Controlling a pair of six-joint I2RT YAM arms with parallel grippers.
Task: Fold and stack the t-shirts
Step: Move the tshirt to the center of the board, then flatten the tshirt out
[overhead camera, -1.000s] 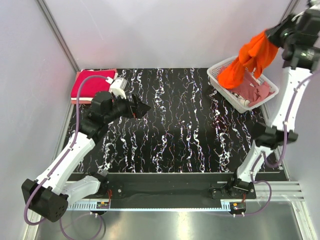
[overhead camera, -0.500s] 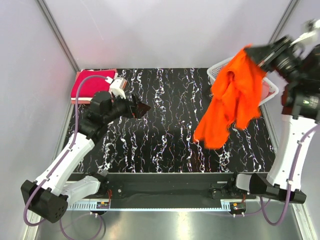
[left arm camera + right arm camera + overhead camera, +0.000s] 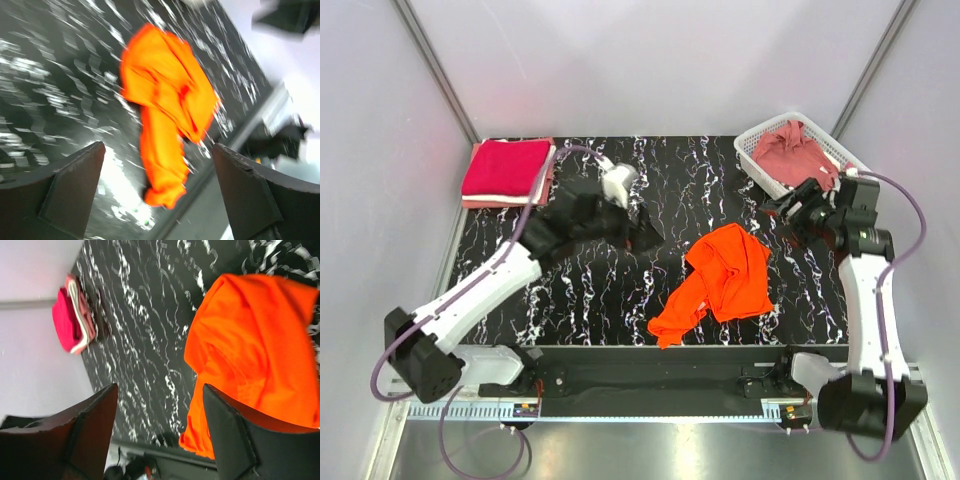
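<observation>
I should take the t-shirt's side (image 3: pixel 759 256) near the basket with my right gripper and stretch it with my left gripper before folding, because the orange t-shirt lies crumpled in overlapping layers (image 3: pixel 726 272).
A bright orange t-shirt (image 3: pixel 725 280) lies crumpled on the black marbled table, right of centre, with one end trailing toward the front edge. It also shows in the left wrist view (image 3: pixel 165 100) and the right wrist view (image 3: pixel 255 340). My right gripper (image 3: pixel 785 210) hangs open just behind and to the right of it, holding nothing (image 3: pixel 160 387). My left gripper (image 3: pixel 648 237) is open above the table's middle, left of the shirt (image 3: pixel 159 146). A folded crimson t-shirt (image 3: pixel 505 167) rests on a pale pink one at the back left. A dusty rose t-shirt (image 3: pixel 795 150) lies in the basket.
The white lattice basket (image 3: pixel 746 143) stands at the back right corner, close behind my right gripper. The folded stack (image 3: pixel 70 322) sits at the table's back left edge. A metal rail runs along the front edge, near the orange shirt's trailing end.
My right arm swung the orange t-shirt out from above the basket, let it go, and it dropped onto the table. My left arm moved right toward the table's middle.
</observation>
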